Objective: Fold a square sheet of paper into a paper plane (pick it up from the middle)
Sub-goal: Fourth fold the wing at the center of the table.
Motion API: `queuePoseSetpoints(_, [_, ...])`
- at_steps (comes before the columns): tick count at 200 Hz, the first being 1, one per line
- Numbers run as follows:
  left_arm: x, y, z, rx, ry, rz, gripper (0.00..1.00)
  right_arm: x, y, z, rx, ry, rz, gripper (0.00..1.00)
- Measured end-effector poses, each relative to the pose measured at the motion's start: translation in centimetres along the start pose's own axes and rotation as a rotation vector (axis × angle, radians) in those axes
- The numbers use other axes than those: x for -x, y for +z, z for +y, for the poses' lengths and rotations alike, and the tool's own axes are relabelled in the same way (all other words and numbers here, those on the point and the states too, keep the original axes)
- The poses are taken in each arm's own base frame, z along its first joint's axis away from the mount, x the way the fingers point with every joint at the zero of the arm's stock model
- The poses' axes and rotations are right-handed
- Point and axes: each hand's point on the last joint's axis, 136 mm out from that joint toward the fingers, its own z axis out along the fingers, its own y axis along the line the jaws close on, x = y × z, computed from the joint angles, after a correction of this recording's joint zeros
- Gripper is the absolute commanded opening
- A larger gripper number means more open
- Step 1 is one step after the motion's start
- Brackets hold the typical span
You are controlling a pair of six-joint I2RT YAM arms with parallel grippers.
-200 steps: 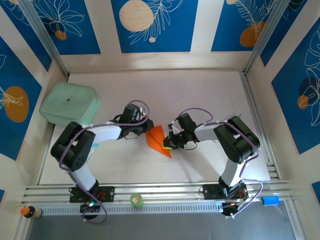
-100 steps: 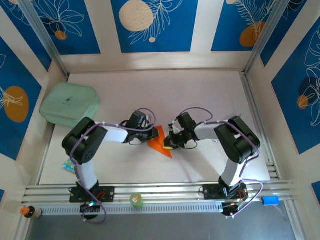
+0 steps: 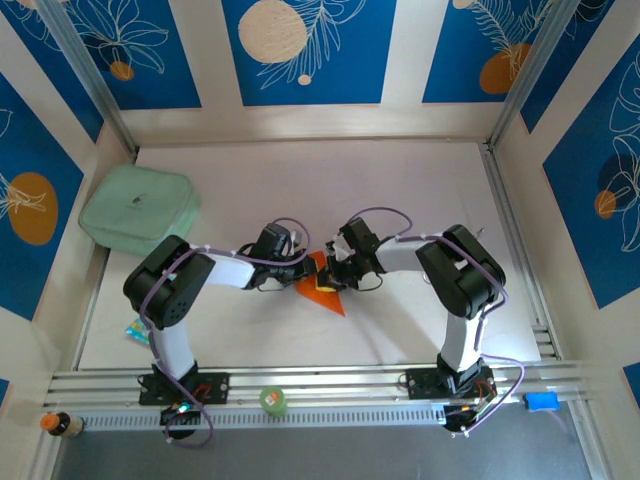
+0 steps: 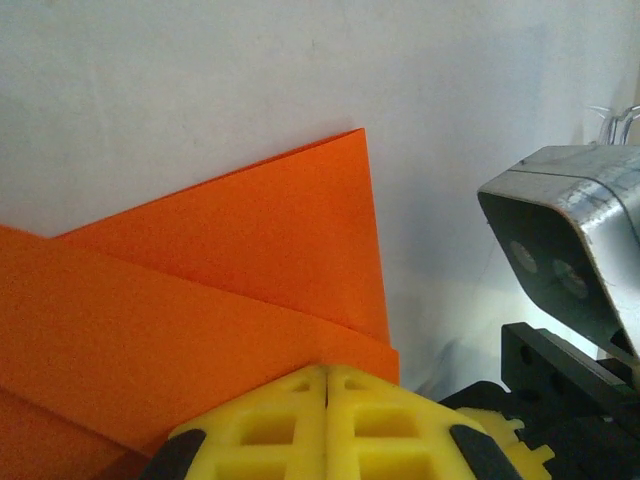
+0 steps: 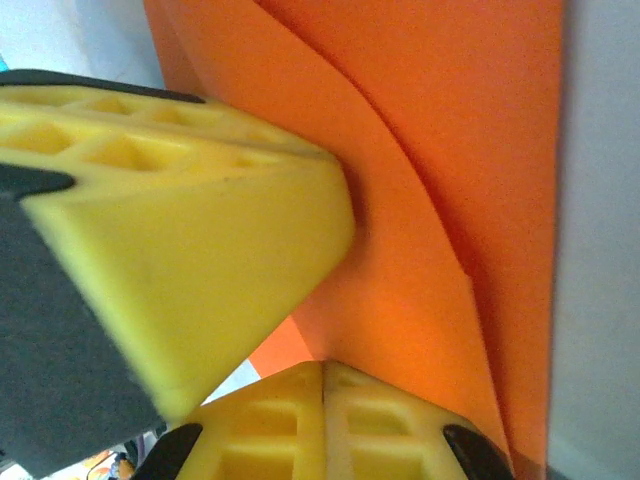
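The paper's folded flap (image 5: pixel 395 235) has my left gripper in the way along it, so my right gripper should turn around and press along toward the pointed near end (image 3: pixel 342 313).
The square sheet of paper (image 3: pixel 322 287) lies on the table as a creased orange wedge pointing toward the near side. My left gripper (image 3: pixel 308 271) is shut, its yellow tips resting on the paper's left part. From the right, my right gripper (image 3: pixel 334 270) is shut too, and presses down beside it. In the left wrist view the closed tips (image 4: pixel 327 373) sit on layered orange folds (image 4: pixel 220 270). In the right wrist view the closed tips (image 5: pixel 323 368) touch the paper (image 5: pixel 440 180), with the left gripper's yellow finger (image 5: pixel 180 230) close alongside.
A pale green case (image 3: pixel 140 208) lies at the table's left edge. A small green round object (image 3: pixel 273 401) and a blue item (image 3: pixel 541 401) sit on the front rail. A small packet (image 3: pixel 135 330) lies by the left arm's base. Walls enclose the white table (image 3: pixel 400 180).
The left gripper swung in toward the paper's left side, then held still. The right gripper shifted left and a little farther back onto the paper, meeting the left one.
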Motion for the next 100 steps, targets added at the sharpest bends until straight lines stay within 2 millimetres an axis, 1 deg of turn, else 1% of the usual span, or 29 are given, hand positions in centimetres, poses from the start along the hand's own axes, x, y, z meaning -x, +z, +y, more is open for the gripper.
queuePoseSetpoints(15, [0.0,0.0,0.1,-0.002,0.000,-0.003,0.00,-0.4,-0.2,-0.1,0.002,-0.008,-0.008,0.00])
queuePoseSetpoints(100, [0.1,-0.1,0.1,-0.022,-0.014,-0.012,0.00,-5.3,-2.2,-2.4,0.034,-0.008,-0.015,0.00])
